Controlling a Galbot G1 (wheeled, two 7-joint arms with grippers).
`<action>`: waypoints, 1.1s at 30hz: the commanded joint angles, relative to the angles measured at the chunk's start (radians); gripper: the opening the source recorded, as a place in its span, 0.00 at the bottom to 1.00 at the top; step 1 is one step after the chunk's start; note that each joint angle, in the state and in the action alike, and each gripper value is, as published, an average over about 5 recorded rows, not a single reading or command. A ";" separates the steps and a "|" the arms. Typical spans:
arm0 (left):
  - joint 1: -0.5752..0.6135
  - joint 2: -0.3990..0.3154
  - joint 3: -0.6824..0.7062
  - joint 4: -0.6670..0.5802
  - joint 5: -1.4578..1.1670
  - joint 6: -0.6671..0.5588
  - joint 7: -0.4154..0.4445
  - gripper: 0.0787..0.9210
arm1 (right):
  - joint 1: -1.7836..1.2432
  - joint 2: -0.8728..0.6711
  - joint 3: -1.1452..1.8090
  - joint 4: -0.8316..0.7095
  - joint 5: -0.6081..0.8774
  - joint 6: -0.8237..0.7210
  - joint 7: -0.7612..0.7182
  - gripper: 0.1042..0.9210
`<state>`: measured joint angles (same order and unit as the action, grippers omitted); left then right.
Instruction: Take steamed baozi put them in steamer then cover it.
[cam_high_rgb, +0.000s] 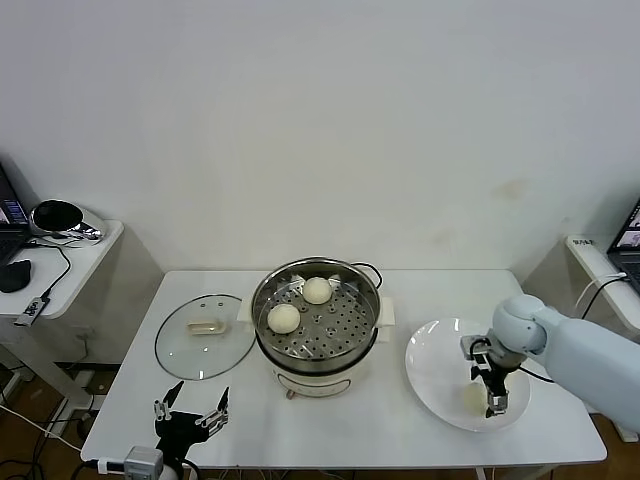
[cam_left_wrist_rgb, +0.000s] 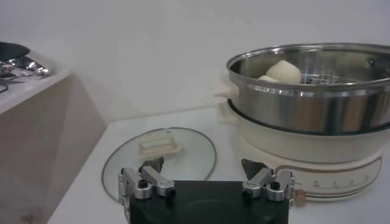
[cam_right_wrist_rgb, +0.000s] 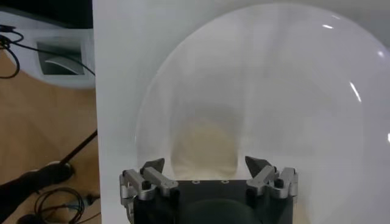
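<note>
I can see a pale sliver (cam_right_wrist_rgb: 300, 213) sticking out beside my right gripper, so I should expect another baozi hidden behind it when I take this baozi away.
The steamer (cam_high_rgb: 316, 318) stands mid-table on its white pot base. Two baozi lie in it, one at the back (cam_high_rgb: 317, 290) and one at the left (cam_high_rgb: 284, 318). A third baozi (cam_high_rgb: 474, 397) lies on the white plate (cam_high_rgb: 435, 365) at the right. My right gripper (cam_high_rgb: 496, 398) is low over the plate and open. In the right wrist view its jaws (cam_right_wrist_rgb: 205, 164) stand either side of that baozi (cam_right_wrist_rgb: 204, 143) without closing on it. My left gripper (cam_high_rgb: 190, 408) is open and empty near the front left edge. A fourth baozi is partly in view on the plate beside my right gripper.
The glass lid (cam_high_rgb: 200, 335) with a cream handle lies flat left of the steamer, just beyond my left gripper (cam_left_wrist_rgb: 202, 165); the left wrist view shows the lid (cam_left_wrist_rgb: 159, 155) and the steamer wall (cam_left_wrist_rgb: 311, 85). Side tables with cables flank the table.
</note>
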<state>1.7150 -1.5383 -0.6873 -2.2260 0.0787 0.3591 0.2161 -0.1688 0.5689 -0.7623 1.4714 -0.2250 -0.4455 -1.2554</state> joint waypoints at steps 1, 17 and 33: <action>0.002 0.000 0.003 -0.001 0.002 0.000 0.001 0.88 | -0.013 0.001 0.006 -0.004 -0.004 -0.009 0.009 0.87; -0.003 0.002 0.011 0.002 0.003 0.000 0.000 0.88 | 0.024 -0.033 0.007 0.016 0.041 -0.023 0.028 0.55; -0.026 0.007 0.023 0.013 0.011 -0.001 -0.008 0.88 | 0.793 0.182 -0.281 -0.069 0.407 0.047 -0.057 0.55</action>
<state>1.6914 -1.5334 -0.6622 -2.2127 0.0902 0.3609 0.2105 0.1939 0.5833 -0.8759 1.4798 -0.0198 -0.4541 -1.2755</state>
